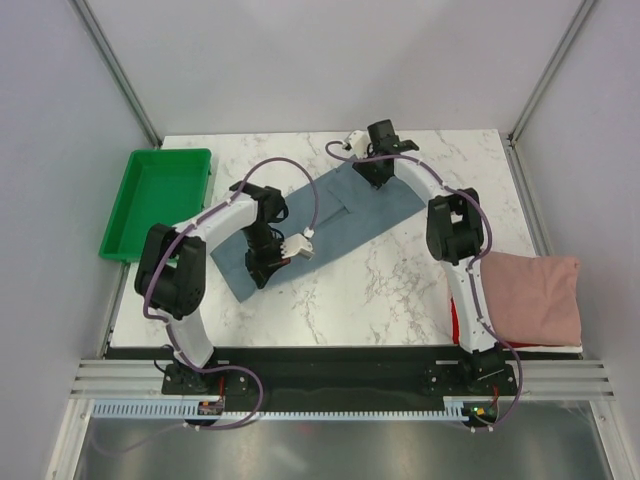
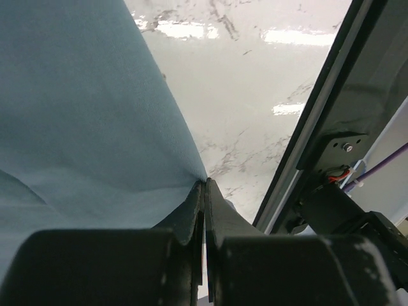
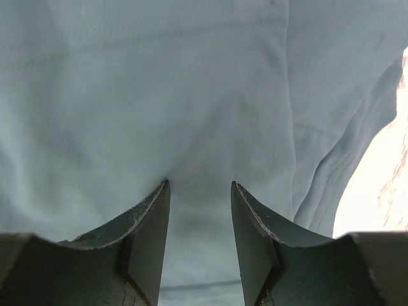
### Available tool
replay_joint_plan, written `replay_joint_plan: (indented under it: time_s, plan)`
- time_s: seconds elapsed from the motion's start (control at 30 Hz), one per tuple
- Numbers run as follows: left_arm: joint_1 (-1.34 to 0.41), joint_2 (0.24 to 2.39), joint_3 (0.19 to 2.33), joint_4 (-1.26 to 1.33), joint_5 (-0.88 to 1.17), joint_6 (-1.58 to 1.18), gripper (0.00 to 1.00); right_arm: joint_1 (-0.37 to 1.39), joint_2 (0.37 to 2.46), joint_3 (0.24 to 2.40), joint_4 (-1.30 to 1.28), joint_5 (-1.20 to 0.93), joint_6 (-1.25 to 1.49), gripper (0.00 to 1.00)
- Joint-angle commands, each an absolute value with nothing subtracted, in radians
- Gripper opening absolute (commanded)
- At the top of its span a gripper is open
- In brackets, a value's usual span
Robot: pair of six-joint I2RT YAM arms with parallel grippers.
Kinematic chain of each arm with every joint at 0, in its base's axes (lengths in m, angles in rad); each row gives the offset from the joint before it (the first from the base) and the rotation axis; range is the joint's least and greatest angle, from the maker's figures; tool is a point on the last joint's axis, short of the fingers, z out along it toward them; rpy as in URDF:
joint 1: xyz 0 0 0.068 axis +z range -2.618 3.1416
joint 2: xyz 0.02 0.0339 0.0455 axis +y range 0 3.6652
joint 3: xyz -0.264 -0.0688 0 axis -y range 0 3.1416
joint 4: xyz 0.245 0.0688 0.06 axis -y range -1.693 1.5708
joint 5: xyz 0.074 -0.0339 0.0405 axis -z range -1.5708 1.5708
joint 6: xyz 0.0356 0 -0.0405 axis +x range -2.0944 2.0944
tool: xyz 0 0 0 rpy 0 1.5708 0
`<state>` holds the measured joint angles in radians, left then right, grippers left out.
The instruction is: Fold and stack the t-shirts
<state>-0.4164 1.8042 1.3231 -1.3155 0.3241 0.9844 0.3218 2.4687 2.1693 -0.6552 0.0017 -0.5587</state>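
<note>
The blue-grey t-shirt's folded strip [image 1: 345,232] lies at a slant across the table, so next I press down on its far end with my right gripper while my left gripper swings the strip's near end to the front [image 1: 335,333].
The slate blue-grey t-shirt [image 1: 345,212] lies as a long folded strip slanting across the middle of the table. My left gripper [image 1: 262,268] is at its near-left end. In the left wrist view that gripper [image 2: 205,182] is shut, with the shirt's edge [image 2: 83,95] pinched at its tips. My right gripper [image 1: 377,178] is at the far-right end. It [image 3: 199,183] stands open, both fingertips pressed down on the cloth [image 3: 159,83]. A folded dusty pink t-shirt [image 1: 530,295] rests at the table's right edge. A sliver of the red t-shirt [image 1: 456,322] shows under it.
A green plastic tray [image 1: 160,200] sits at the table's left edge, nothing visible in it. White marble tabletop [image 1: 380,290] shows between the blue-grey shirt and the pink one. Grey walls close in the left, back and right sides.
</note>
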Motion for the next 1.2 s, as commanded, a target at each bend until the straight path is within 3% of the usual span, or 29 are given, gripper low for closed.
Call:
replay_joint_plan:
  time_s: [0.0, 0.23, 0.33, 0.5, 0.57, 0.73, 0.87, 1.03, 1.17]
  plan:
    - [-0.46, 1.766, 1.315, -1.351, 0.377, 0.919, 0.02, 0.339, 2.566, 2.265, -0.677, 0.029, -0.592, 0.5]
    - [-0.632, 1.784, 1.325, -1.359, 0.442, 0.864, 0.04, 0.399, 2.649, 2.356, -0.574, 0.003, -0.584, 0.51]
    - [-0.705, 1.819, 1.341, -1.359, 0.53, 0.839, 0.14, 0.42, 2.691, 2.404, -0.519, 0.002, -0.566, 0.51]
    - [-0.776, 1.804, 1.486, -1.353, 0.724, 0.789, 0.41, 0.445, 2.677, 2.47, -0.423, 0.015, -0.535, 0.54]
    - [-0.776, 1.804, 1.538, -1.353, 0.718, 0.764, 0.44, 0.44, 2.61, 2.45, -0.387, 0.049, -0.525, 0.54]
    - [-0.74, 1.804, 1.539, -1.304, 0.537, 0.749, 0.4, 0.396, 2.416, 2.33, -0.35, 0.057, -0.43, 0.55]
    - [-0.703, 1.818, 1.448, -1.233, 0.462, 0.761, 0.33, 0.379, 2.217, 2.099, -0.315, 0.023, -0.42, 0.55]
    - [-0.666, 1.868, 1.352, -1.105, 0.427, 0.749, 0.29, 0.379, 2.12, 1.896, -0.325, -0.018, -0.413, 0.54]
    - [-0.664, 1.919, 1.319, -1.054, 0.439, 0.736, 0.28, 0.379, 2.141, 1.852, -0.359, -0.04, -0.4, 0.52]
